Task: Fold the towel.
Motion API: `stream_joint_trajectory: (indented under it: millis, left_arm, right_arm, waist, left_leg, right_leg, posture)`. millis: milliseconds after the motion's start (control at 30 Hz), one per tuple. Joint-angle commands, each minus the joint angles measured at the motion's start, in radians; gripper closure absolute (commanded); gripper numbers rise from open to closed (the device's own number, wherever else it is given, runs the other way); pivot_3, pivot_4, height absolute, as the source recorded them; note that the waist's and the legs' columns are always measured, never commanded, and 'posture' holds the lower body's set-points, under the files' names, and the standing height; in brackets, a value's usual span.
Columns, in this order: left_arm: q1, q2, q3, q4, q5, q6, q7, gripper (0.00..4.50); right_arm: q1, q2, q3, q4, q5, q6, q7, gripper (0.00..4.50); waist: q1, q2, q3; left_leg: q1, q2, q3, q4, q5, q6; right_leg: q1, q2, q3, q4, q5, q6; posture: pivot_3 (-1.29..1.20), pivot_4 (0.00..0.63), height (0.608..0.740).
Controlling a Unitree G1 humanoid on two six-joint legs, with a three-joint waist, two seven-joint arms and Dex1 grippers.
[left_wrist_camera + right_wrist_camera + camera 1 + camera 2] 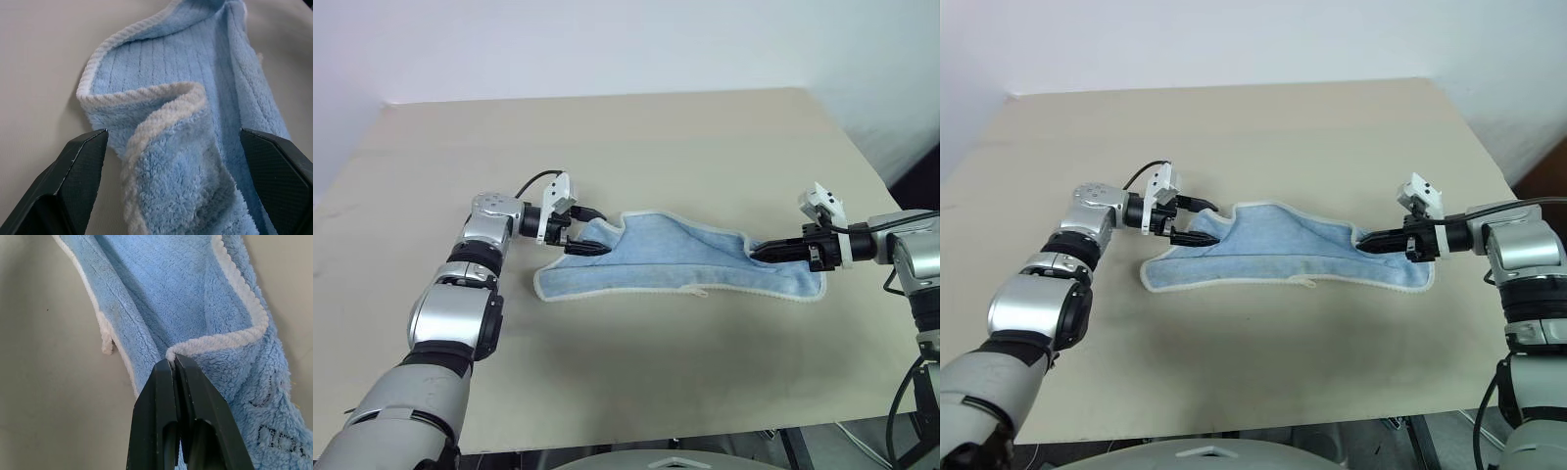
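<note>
I expect the towel [677, 258] to fall open into a broad, smooth sheet when I lift it by both corners, because the white border [623, 223] lies in loose waves.
The towel [675, 259], light blue with a white stitched border, lies stretched sideways on the tan table [607, 137], bunched into a long strip. A tiny white tag loop [106, 347] hangs at its near edge, and small dark marks [266, 431] show on one face. My left gripper [595, 233] is open at the towel's left end. In the left wrist view its two fingers [73, 171] stand wide apart on either side of a folded-up corner. My right gripper [1365, 245] is shut on the towel's right end, pinching the white border [215, 343].
The table's front edge [636, 431] runs well below the towel, and its right edge [871, 166] slants away just behind my right arm. Bare tabletop stretches behind the towel. Black cables [906, 411] hang off the table at the lower right.
</note>
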Motion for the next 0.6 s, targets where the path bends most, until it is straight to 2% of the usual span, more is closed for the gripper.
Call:
stream_joint_trajectory:
  millis: [33, 300, 600]
  left_arm:
    - [-0.019, -0.004, 0.019, 0.005, -0.007, -0.007, 0.011, 1.20]
    - [-0.085, 0.022, 0.061, 0.011, -0.044, 0.114, -0.084, 3.83]
    - [-0.071, 0.032, 0.035, -0.009, -0.032, 0.140, -0.117, 3.83]
  right_arm:
    - [0.005, -0.013, -0.020, -0.023, 0.015, -0.012, 0.003, 4.50]
    - [0.014, -0.016, -0.024, -0.016, 0.013, -0.021, -0.002, 4.50]
    - [0.015, -0.018, -0.023, -0.013, 0.012, -0.025, -0.001, 4.50]
  waist:
    - [0.000, 0.000, 0.000]
    - [-0.001, -0.001, 0.001]
    - [-0.001, -0.002, 0.001]
  left_leg:
    - [0.000, 0.000, 0.000, 0.000, 0.000, 0.000]
    - [-0.001, 0.000, 0.000, 0.000, 0.000, 0.000]
    - [-0.002, 0.000, 0.000, 0.000, 0.000, 0.000]
  right_leg:
    - [0.000, 0.000, 0.000, 0.000, 0.000, 0.000]
    - [-0.001, 0.000, -0.001, 0.000, 0.000, 0.000]
    - [-0.002, 0.000, -0.002, 0.000, 0.000, 0.000]
  posture:
    - [0.00, 0.150, 0.740]
    - [0.00, 0.150, 0.740]
    - [0.00, 0.150, 0.740]
